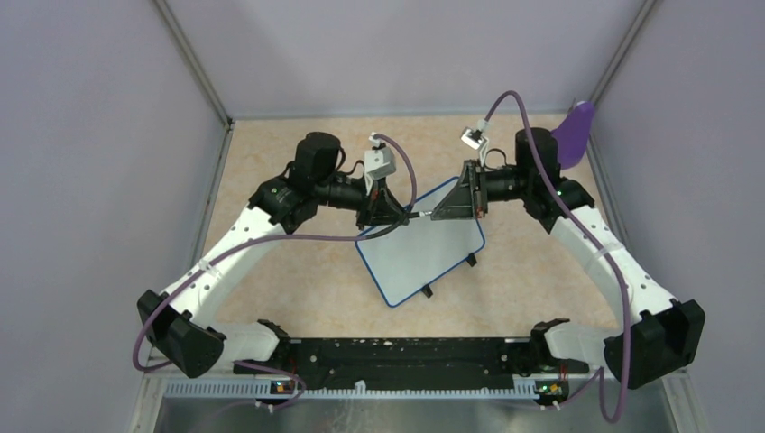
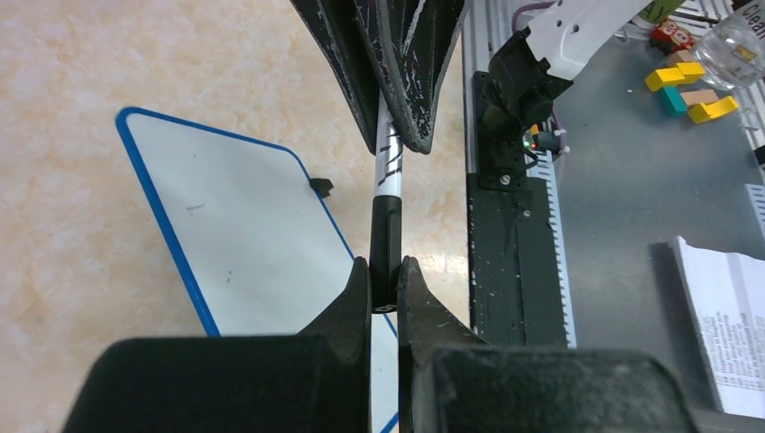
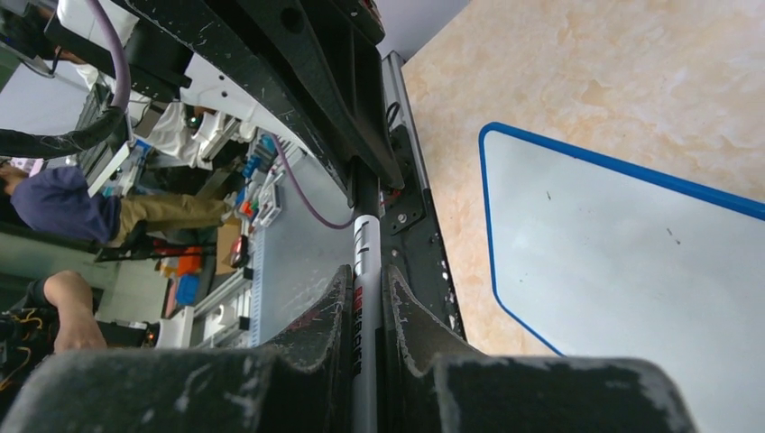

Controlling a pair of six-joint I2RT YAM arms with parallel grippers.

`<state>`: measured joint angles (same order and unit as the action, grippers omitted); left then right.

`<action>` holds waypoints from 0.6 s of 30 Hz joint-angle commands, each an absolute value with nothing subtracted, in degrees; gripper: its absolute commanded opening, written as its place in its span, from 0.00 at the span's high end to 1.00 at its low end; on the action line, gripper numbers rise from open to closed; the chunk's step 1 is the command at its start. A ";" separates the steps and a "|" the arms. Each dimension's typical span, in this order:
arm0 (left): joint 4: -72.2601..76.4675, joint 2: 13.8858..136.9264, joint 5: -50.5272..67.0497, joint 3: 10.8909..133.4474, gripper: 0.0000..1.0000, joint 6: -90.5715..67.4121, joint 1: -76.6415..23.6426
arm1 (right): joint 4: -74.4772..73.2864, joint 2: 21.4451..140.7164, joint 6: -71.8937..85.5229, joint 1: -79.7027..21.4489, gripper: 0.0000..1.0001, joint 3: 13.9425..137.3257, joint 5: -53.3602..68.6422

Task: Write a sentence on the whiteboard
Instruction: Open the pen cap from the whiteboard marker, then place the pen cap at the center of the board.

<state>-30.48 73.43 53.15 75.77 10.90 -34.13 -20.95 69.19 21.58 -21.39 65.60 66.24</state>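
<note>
I can see the black cap (image 2: 386,244) in line with the white body, so I should carry on pulling with my left gripper until they come apart, then let go of the cap beside the whiteboard.
The whiteboard (image 1: 424,257) stands propped up at a slant on the beige table, its two black feet on the near-right edge. Its surface is blank apart from tiny specks; no sentence shows on it. It also shows in the left wrist view (image 2: 235,225) and the right wrist view (image 3: 631,271). A marker (image 1: 419,216) hangs level above the board's far edge, held between both grippers. My left gripper (image 1: 397,216) (image 2: 385,280) is shut on its black cap (image 2: 385,234). My right gripper (image 1: 444,212) (image 3: 365,289) is shut on its white barrel (image 3: 364,248).
A purple scoop-shaped object (image 1: 574,131) leans in the far right corner. A black rail (image 1: 397,352) runs along the near edge between the arm bases. Beyond it lie coloured blocks (image 2: 690,86) and a printed sheet (image 2: 722,316). Grey walls enclose the table.
</note>
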 commanded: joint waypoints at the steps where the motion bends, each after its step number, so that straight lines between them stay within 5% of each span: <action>1: -30.77 71.06 51.83 75.60 1.00 13.14 -31.06 | -22.86 68.75 18.64 -16.52 1.00 69.39 67.83; 11: -33.38 67.29 56.55 71.77 1.00 15.90 -16.09 | -31.27 67.44 10.35 -4.93 1.00 70.23 71.59; 18: -42.57 70.44 43.56 70.52 1.00 21.86 -6.87 | -46.84 65.82 -6.13 -4.66 1.00 71.85 67.51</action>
<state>-36.40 68.42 51.66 70.83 16.71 -8.99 -38.54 68.82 4.47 -4.97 69.17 68.55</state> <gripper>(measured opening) 0.060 0.094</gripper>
